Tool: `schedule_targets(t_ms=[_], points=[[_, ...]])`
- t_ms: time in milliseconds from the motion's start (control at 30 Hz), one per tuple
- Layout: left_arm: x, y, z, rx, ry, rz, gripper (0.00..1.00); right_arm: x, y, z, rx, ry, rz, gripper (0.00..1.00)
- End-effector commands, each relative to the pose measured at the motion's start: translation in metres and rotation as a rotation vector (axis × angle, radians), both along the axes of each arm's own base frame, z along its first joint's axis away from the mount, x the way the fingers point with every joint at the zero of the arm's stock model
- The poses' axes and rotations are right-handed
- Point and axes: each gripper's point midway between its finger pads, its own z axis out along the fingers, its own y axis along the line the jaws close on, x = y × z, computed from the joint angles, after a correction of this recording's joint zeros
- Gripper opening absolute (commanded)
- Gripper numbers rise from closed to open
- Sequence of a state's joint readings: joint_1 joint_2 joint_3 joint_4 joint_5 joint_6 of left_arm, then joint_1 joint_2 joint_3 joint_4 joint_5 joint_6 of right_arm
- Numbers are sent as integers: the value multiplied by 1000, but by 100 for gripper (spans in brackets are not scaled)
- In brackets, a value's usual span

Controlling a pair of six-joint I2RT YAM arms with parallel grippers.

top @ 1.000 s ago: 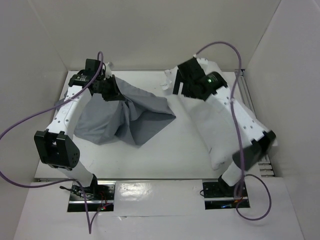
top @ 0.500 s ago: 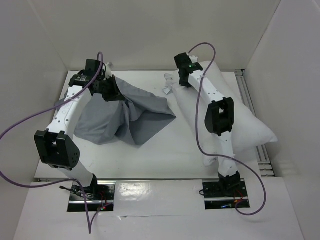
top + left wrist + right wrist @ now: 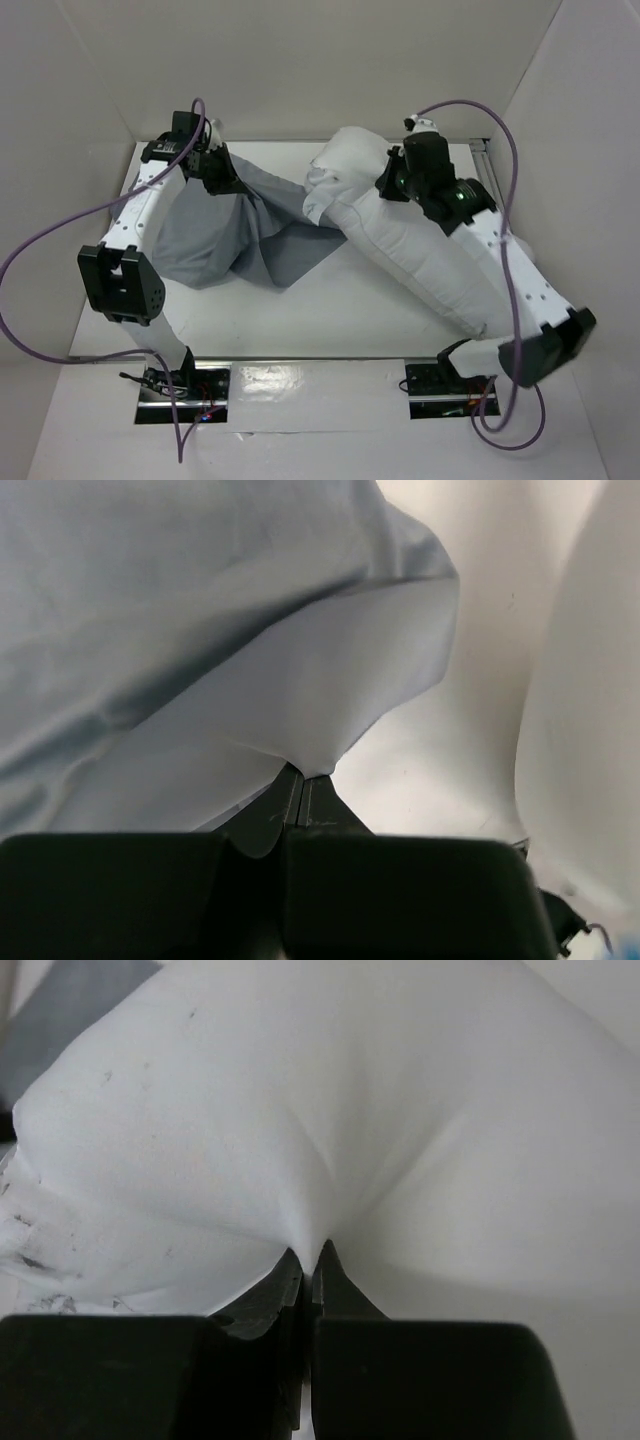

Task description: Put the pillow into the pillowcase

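The robot's right gripper should swing the white pillow's far end (image 3: pixel 347 152) toward the pillowcase's near corner (image 3: pixel 284 272) while the left gripper keeps hold of the pillowcase's edge, because the pillow's far end slants past the pillowcase's opening.
The grey pillowcase (image 3: pixel 230 230) lies crumpled on the left half of the table, its far edge lifted. My left gripper (image 3: pixel 222 172) is shut on that raised edge; in the left wrist view the grey cloth (image 3: pixel 200 630) hangs from the closed left gripper (image 3: pixel 303 777). The white pillow (image 3: pixel 420 250) stretches diagonally from the back centre to the right front, and its far end overlaps the pillowcase. My right gripper (image 3: pixel 385 185) is shut on a pinch of pillow fabric, seen puckered at the right gripper (image 3: pixel 310 1253) above the pillow (image 3: pixel 330 1110).
White walls (image 3: pixel 300 60) enclose the table on three sides. A bare strip of table (image 3: pixel 320 320) lies in front of the cloth and pillow. Purple cables (image 3: pixel 60 250) loop beside both arms, and the arm bases (image 3: pixel 170 380) sit at the near edge.
My right gripper closed on the pillow, and its far end has shifted left toward the pillowcase, so the pillow now lies more diagonally. The left arm kept hold of the grey cloth.
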State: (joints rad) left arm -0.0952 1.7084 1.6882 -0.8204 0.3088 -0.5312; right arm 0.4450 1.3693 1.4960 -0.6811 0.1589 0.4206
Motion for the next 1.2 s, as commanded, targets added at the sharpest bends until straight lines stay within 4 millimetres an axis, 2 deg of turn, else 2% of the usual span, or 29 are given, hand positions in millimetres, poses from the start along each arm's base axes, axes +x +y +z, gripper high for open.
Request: schedule_targets(t_ms=[0,33,67,100,133,200,233,300,333,367,400,433,467,533,567,600,667,700,767,833,867,900,933,967,1000,1033,1067,1100,1167], points=[[25,2,11,-30,-33,37,0,-35,27,42,103,-143,166,0],[30,6,11,-30,-33,48,0,-55,33,52,133,-168,242,0],[34,5,16,-38,-47,42,0,-67,37,51,137,-171,285,0],[39,8,12,-38,-39,51,0,-80,44,39,127,-160,340,0],[42,8,12,-38,-42,51,0,-96,46,45,153,-178,386,0],[47,12,19,-39,-55,60,0,-112,49,30,139,-135,453,0],[48,12,15,-38,-45,60,0,-121,54,26,154,-106,499,0],[51,12,23,-40,-66,60,0,-141,59,3,134,1,568,0],[52,12,18,-39,-56,60,0,-150,64,-8,141,44,597,0],[53,10,23,-49,-65,52,0,-156,68,-12,154,50,617,0],[52,8,23,-57,-65,45,0,-164,72,-28,156,85,629,0],[52,8,23,-57,-65,45,0,-176,80,-29,183,92,657,0],[53,8,27,-58,-74,45,0,-176,81,-36,172,98,634,1],[50,5,27,-73,-63,31,0,-182,83,-47,144,142,624,44],[50,5,27,-73,-63,31,0,-177,84,-52,114,157,603,62],[49,4,27,-80,-62,25,0,-178,83,-53,91,177,593,87],[46,4,38,-76,-90,18,0,-171,91,-38,78,145,609,93],[44,4,34,-76,-78,18,0,-173,94,-33,71,142,626,94],[40,6,39,-63,-97,16,0,-171,102,-13,75,99,652,94],[34,7,35,-62,-79,17,0,-168,111,-13,66,116,664,94],[32,7,36,-57,-82,10,0,-167,117,-5,63,105,678,93],[28,7,40,-57,-91,10,0,-158,124,-21,16,154,660,93],[23,8,35,-57,-76,10,0,-159,121,-34,-41,216,645,93],[20,10,34,-43,-79,11,0,-166,133,-31,-75,221,670,93],[15,10,38,-43,-87,11,0,-158,138,-55,-175,262,616,96],[11,10,34,-43,-75,11,0,-165,137,-67,-255,300,614,96],[9,12,34,-36,-75,17,0,-178,154,-66,-286,293,651,98],[8,12,30,-30,-69,10,0,-175,160,-86,-369,312,635,100],[1,12,36,-31,-83,10,0,-177,170,-96,-421,326,620,100]])
